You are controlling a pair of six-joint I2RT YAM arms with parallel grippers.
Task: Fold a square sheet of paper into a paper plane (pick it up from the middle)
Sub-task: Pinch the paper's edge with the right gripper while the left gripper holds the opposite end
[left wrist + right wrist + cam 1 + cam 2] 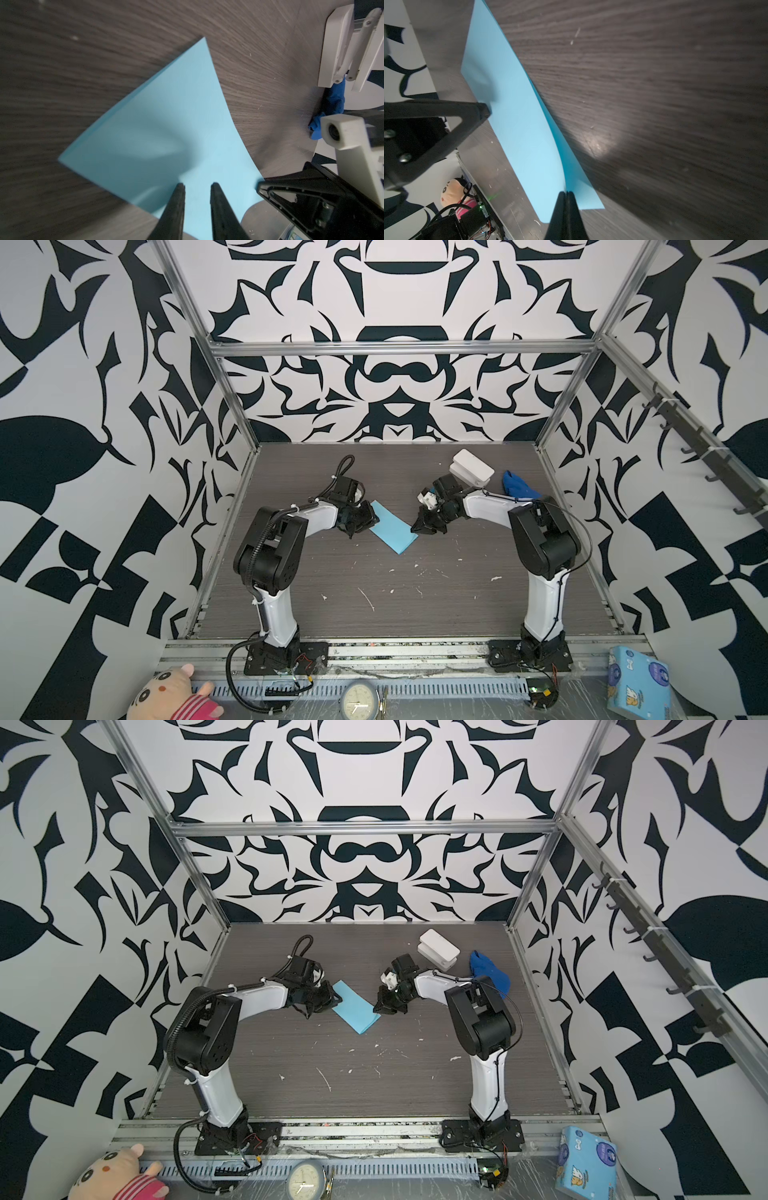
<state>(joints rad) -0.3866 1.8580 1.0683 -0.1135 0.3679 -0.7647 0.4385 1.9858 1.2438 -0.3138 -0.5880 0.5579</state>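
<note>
The paper's upper layer (556,170) has my right gripper on it and my left gripper is open, so next my left gripper pinches the long edge (151,211) and holds the paper steady before folding.
The square sheet of paper (392,529) (354,1006) lies on the dark wood table, folded over into a light-blue rectangle that runs slantwise between my two grippers. At its left end my left gripper (360,521) (328,999) points down onto it. In the left wrist view the left gripper (197,185) is open, its jaws a little apart with the paper (166,124) showing between them. My right gripper (417,527) (378,1007) (566,193) is shut on the paper's right end, where the upper layer (525,124) curves up into the jaws.
A white folding stand (471,468) and a royal-blue cloth lump (517,485) sit at the back right, behind the right arm. Off the table at the front are a printed light-blue box (638,680), a plush toy (170,695) and a clock (357,699).
</note>
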